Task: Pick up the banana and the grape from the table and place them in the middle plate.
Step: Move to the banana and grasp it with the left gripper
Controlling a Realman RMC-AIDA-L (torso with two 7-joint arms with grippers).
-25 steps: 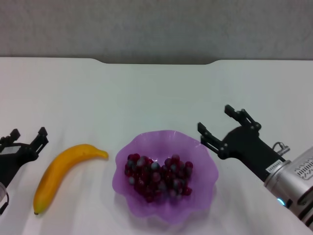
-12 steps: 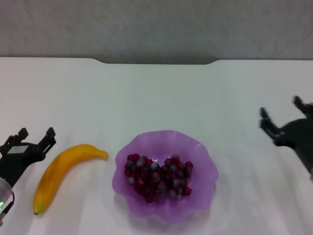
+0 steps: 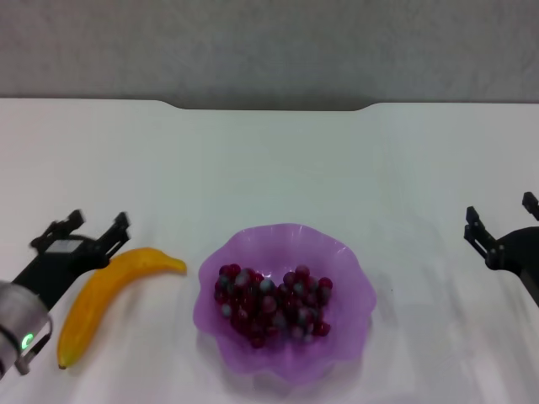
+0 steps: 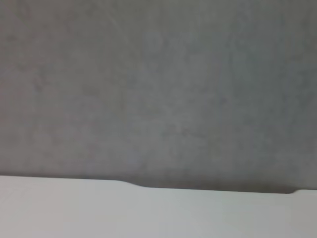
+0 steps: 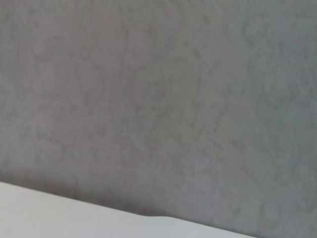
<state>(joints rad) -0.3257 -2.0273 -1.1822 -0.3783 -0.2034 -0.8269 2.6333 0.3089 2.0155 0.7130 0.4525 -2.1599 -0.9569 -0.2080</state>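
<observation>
The banana lies flat below while my left gripper points level at the grey wall [image 4: 158,99]. Next, I tilt the gripper down and take hold of the banana's middle [image 3: 97,295] from above.
The yellow banana [image 3: 109,295] lies on the white table [image 3: 269,160] at the left, its tip toward the purple plate [image 3: 345,320]. The bunch of dark red grapes [image 3: 271,305] lies inside the plate. My left gripper [image 3: 87,231] is open, just left of and above the banana's far end, its near finger overlapping that end. My right gripper [image 3: 501,217] is open and empty at the right edge, well clear of the plate. Both wrist views show only the grey wall and the table's far edge [image 4: 148,208].
The table's notched far edge [image 3: 269,107] meets a grey wall behind. Bare white tabletop lies beyond the plate and between the plate and the right gripper.
My right gripper has pulled back from the plate's right rim to the right edge. My left gripper has moved right and forward, up to the banana's far end.
</observation>
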